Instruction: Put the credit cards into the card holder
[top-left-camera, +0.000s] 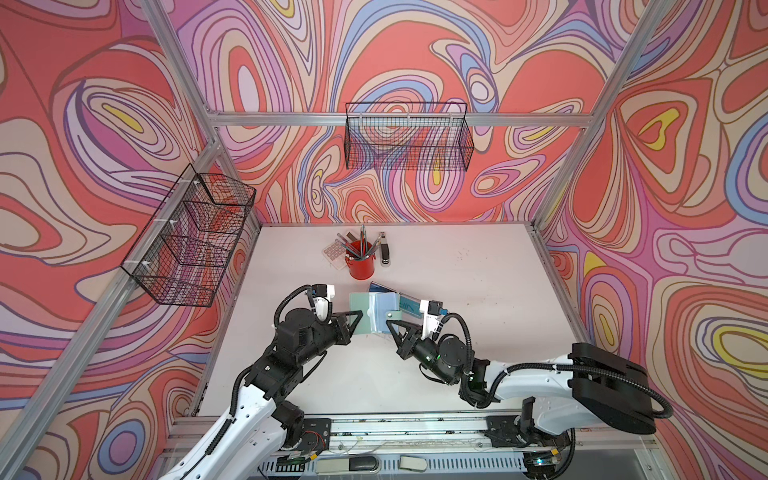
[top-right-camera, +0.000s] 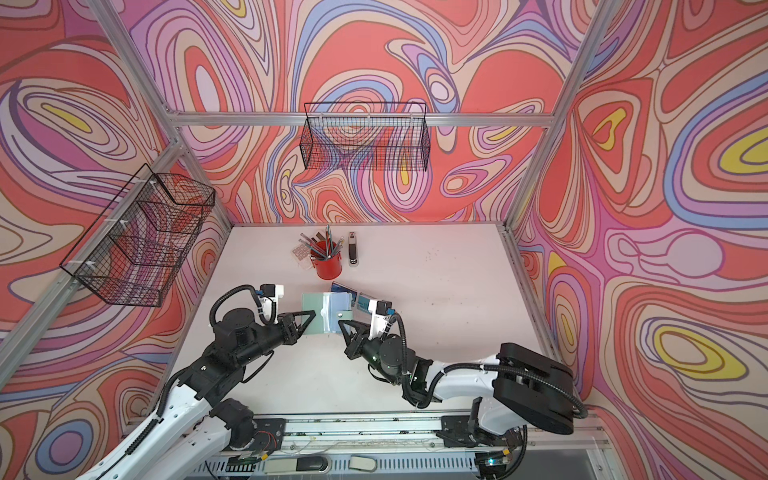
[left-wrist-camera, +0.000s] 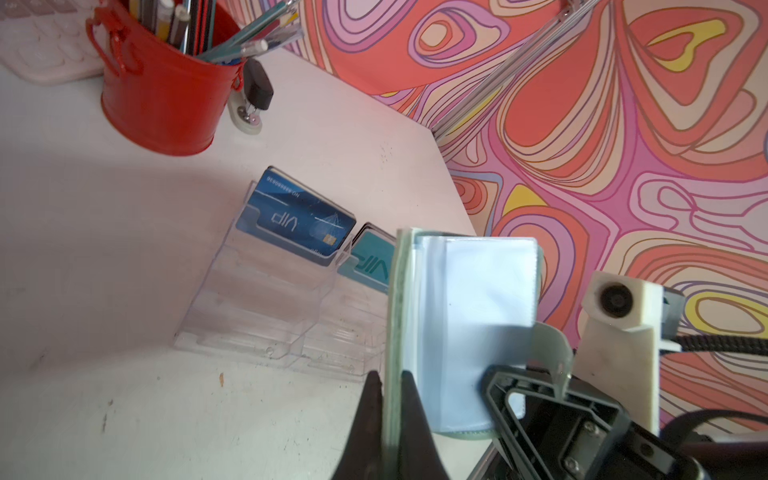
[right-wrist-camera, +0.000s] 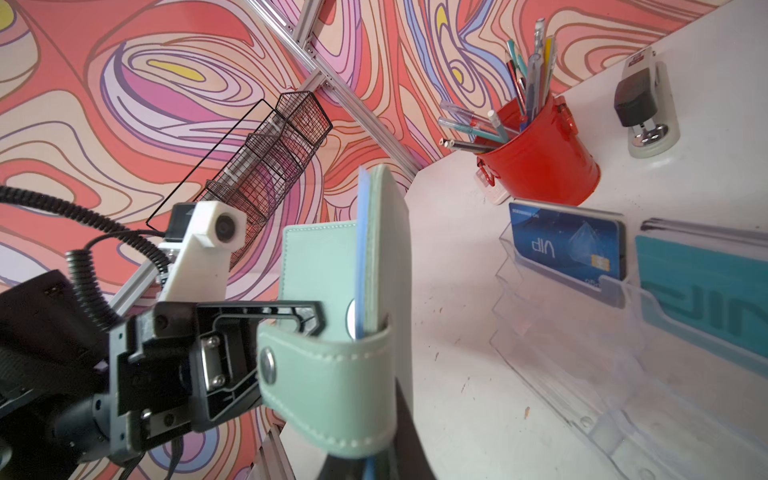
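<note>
I should keep lowering the card holder with my right gripper onto the free tabletop before the stand (top-left-camera: 377, 374) and let go once it rests there. The card holder is open, with its sleeves (top-left-camera: 384, 310) facing me.
The sage-green card holder (top-left-camera: 358, 308) is held open and upright above the table between both arms. My left gripper (left-wrist-camera: 390, 376) is shut on its left cover, thin green edge pinched between the dark fingers. My right gripper (right-wrist-camera: 374, 457) is shut on the other cover, with the snap strap (right-wrist-camera: 332, 374) draped over the jaws. Clear sleeves (left-wrist-camera: 478, 299) fan out in the middle. A blue credit card (left-wrist-camera: 299, 216) and a teal one (left-wrist-camera: 370, 257) stand in a clear tiered stand (left-wrist-camera: 270, 316) just behind the holder. In both top views the grippers (top-left-camera: 360, 320) (top-right-camera: 343, 326) face each other.
A red bucket of pens (top-left-camera: 360, 266) stands behind the stand, with a pink calculator (top-left-camera: 334, 251) to its left and a stapler (top-left-camera: 385, 249) to its right. Wire baskets hang on the back wall (top-left-camera: 409, 137) and the left wall (top-left-camera: 191, 241).
</note>
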